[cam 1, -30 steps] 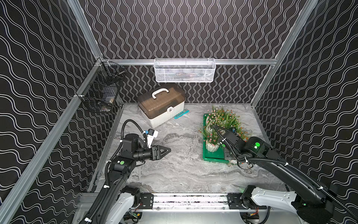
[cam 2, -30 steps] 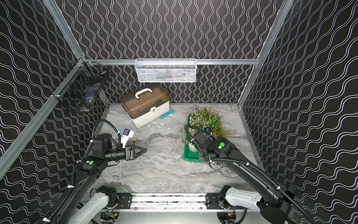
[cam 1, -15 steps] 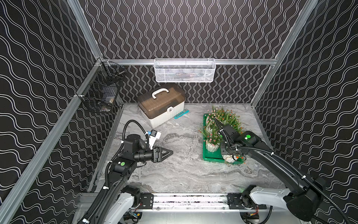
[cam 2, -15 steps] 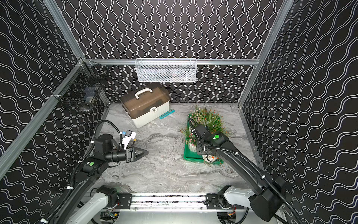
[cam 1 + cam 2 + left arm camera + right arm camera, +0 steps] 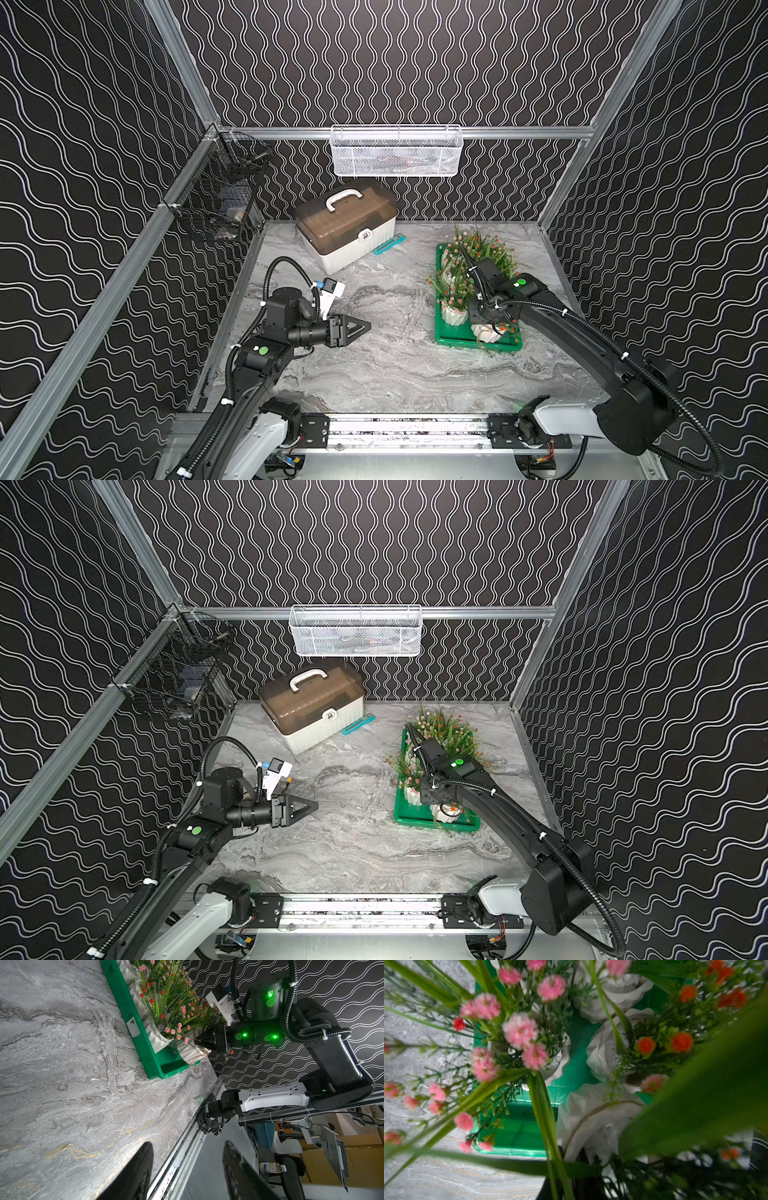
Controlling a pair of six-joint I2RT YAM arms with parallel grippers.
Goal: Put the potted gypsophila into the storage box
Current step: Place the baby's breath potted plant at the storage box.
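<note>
The held white pot [image 5: 486, 333] hangs over the free near end of the green storage box [image 5: 172, 1059], so my right gripper should keep lowering it until its base rests inside.
A bright-green tray is at the table's right, seen in both top views [image 5: 409, 818]. Several potted gypsophila stand in it, white ribbed pots with pink or orange flowers [image 5: 454, 316]. My right gripper [image 5: 484, 320] points down into the tray's near right corner. It is shut on the rim of one tilted pot [image 5: 187, 1051], whose base is still held above the tray [image 5: 591, 1118]. Foliage hides the jaws in the right wrist view. My left gripper [image 5: 365, 326] hovers open and empty over the marble at the left [image 5: 188, 1144].
A white case with a brown lid [image 5: 347, 230] stands at the back, a teal cutter [image 5: 389, 244] beside it. A white mesh basket [image 5: 397, 151] hangs on the back wall, a black wire basket [image 5: 216, 199] on the left wall. A metal rail [image 5: 395, 428] runs along the front.
My right arm has swung in over the tray, bringing the held pot down to its near right corner. My left gripper has drifted slightly toward the table's middle.
</note>
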